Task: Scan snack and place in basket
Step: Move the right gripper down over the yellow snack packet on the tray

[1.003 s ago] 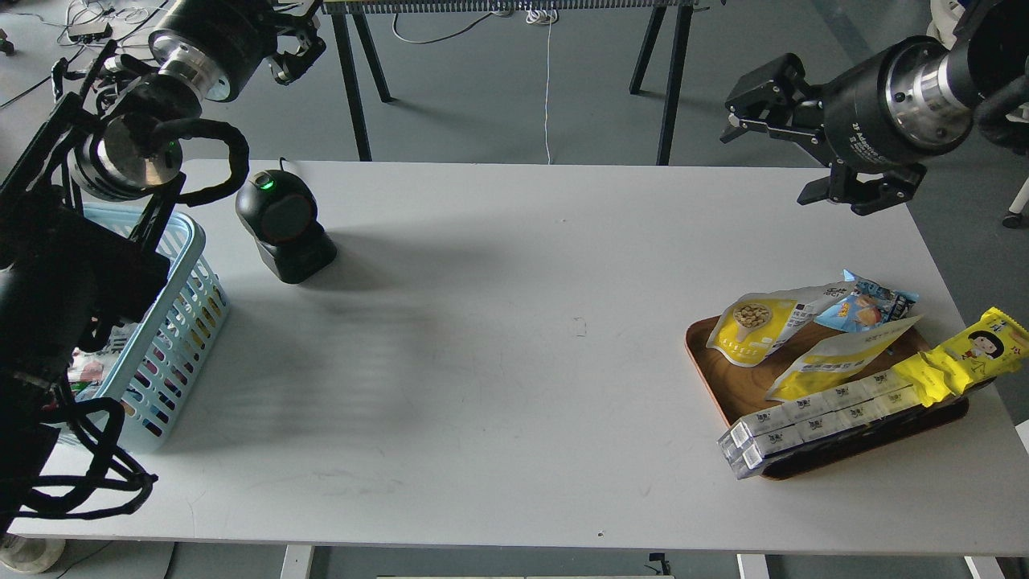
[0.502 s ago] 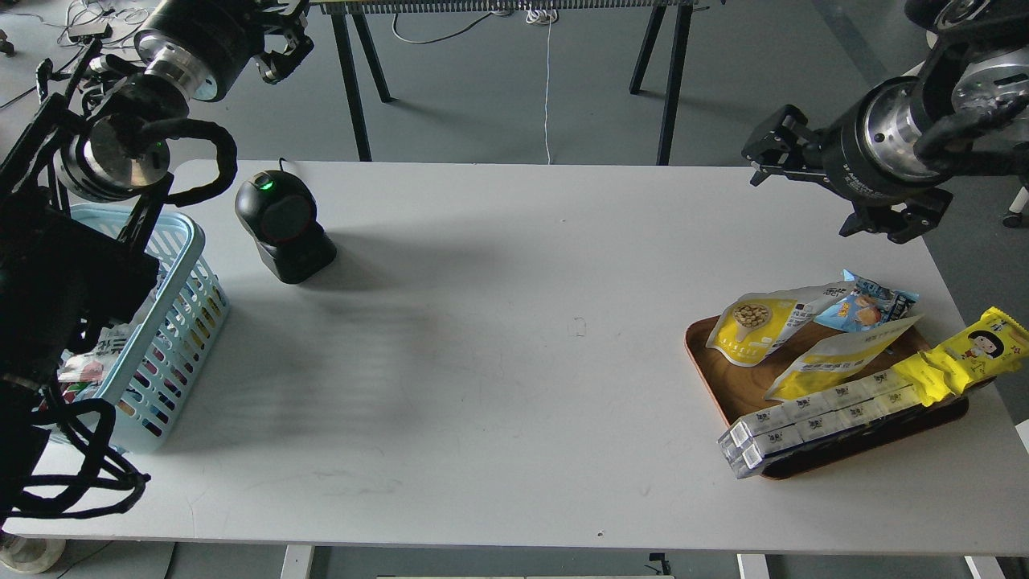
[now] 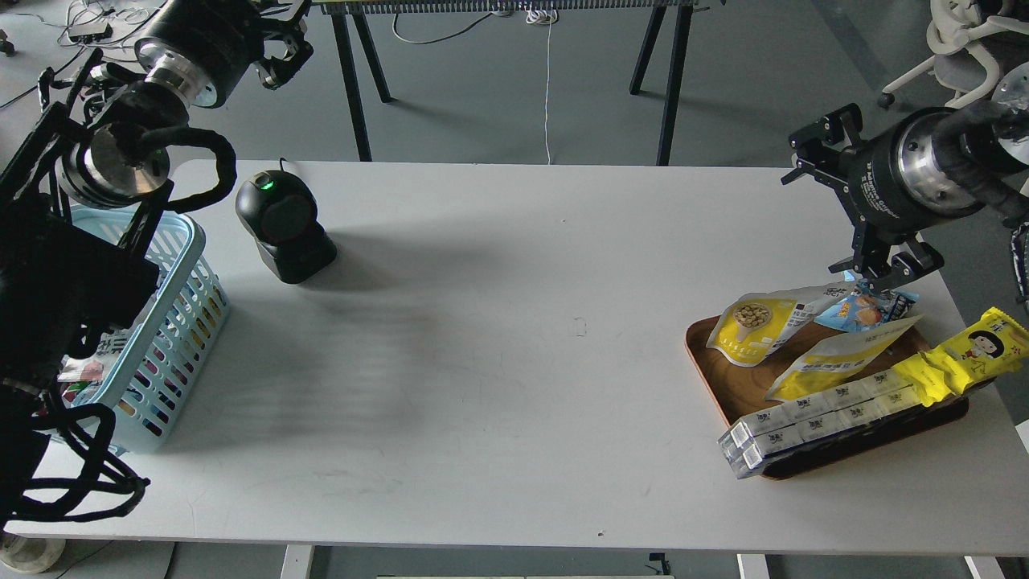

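The snack pouch's bottom end [image 3: 735, 352] looks wide and round, so I expect the snack pouch to stand up on its own when I put it down near the scanner.
The snack [image 3: 760, 326], a pouch half yellow with a round picture of beige balls and half white, lies propped on the far left of a brown wooden tray [image 3: 727, 390] at the table's right. My right gripper [image 3: 820, 213] is open and empty. It hovers above the tray's far edge, its lower finger just over a small blue packet [image 3: 864, 307]. The light blue basket [image 3: 181, 310] stands at the table's left edge, partly hidden by my left arm. My left gripper [image 3: 299, 39] is open and empty, high beyond the table's far left corner.
A black scanner [image 3: 283, 225] with a green light stands at the far left beside the basket. The tray also holds a second yellow-white pouch [image 3: 840, 358], a row of white boxes [image 3: 812, 422] and a long yellow wrapper with a cartoon girl [image 3: 969, 354].
My right gripper has moved right and down toward the tray's far edge and turned its jaws downward. My left arm has shifted slightly. The snack has not moved.
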Available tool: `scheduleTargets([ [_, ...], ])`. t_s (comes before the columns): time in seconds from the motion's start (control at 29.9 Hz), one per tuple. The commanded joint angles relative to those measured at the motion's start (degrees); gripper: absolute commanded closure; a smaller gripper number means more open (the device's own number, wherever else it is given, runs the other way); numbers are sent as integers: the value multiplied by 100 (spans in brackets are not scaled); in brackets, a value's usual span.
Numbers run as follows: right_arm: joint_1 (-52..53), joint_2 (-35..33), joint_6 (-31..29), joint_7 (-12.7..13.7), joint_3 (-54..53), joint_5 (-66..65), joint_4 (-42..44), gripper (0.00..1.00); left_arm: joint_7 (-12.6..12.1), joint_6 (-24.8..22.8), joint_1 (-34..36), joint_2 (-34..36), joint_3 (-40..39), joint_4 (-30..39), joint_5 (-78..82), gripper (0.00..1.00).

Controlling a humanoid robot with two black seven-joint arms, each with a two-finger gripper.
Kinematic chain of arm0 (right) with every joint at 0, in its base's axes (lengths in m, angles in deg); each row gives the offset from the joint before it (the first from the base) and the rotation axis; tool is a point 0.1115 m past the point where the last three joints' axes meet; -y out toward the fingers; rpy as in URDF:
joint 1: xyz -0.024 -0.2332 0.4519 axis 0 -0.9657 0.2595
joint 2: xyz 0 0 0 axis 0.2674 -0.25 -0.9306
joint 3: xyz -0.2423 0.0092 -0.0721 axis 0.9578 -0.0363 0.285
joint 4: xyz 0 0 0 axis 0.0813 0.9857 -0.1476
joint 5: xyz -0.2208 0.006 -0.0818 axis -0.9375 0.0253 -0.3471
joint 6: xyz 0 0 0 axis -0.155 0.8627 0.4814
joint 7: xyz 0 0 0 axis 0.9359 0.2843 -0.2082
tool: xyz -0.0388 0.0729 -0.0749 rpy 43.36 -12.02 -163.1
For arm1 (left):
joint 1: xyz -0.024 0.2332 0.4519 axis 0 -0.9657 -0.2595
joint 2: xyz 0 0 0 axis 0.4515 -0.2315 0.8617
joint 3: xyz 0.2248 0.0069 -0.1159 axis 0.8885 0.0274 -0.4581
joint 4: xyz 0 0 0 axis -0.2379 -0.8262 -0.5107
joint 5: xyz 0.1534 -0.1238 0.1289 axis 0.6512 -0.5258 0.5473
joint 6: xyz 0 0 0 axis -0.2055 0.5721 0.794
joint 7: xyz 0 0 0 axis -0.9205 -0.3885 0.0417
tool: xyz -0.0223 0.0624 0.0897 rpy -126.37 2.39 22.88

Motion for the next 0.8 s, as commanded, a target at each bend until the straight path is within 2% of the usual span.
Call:
scheduleTargets([
  [0.0,-340,-64,324,12,-71,3,30,1,1,8,-1,-9,-4,1,0,0],
  [0.37,-1184,-152,782,21,-502,-6,337,3,10,8,-45,-9,-4,1,0,0],
  [0.64,-1518,-82,975,12,-704,-6,619,8,45,8,-45,-18,-4,1,0,0],
  [0.67,-1580,-65,1010,12,-748,-14,627,9,45,8,-45,-18,-4,1,0,0],
  [0.77,-1738,-56,1063,12,-845,-41,689,22,45,8,-45,-18,-4,1,0,0],
])
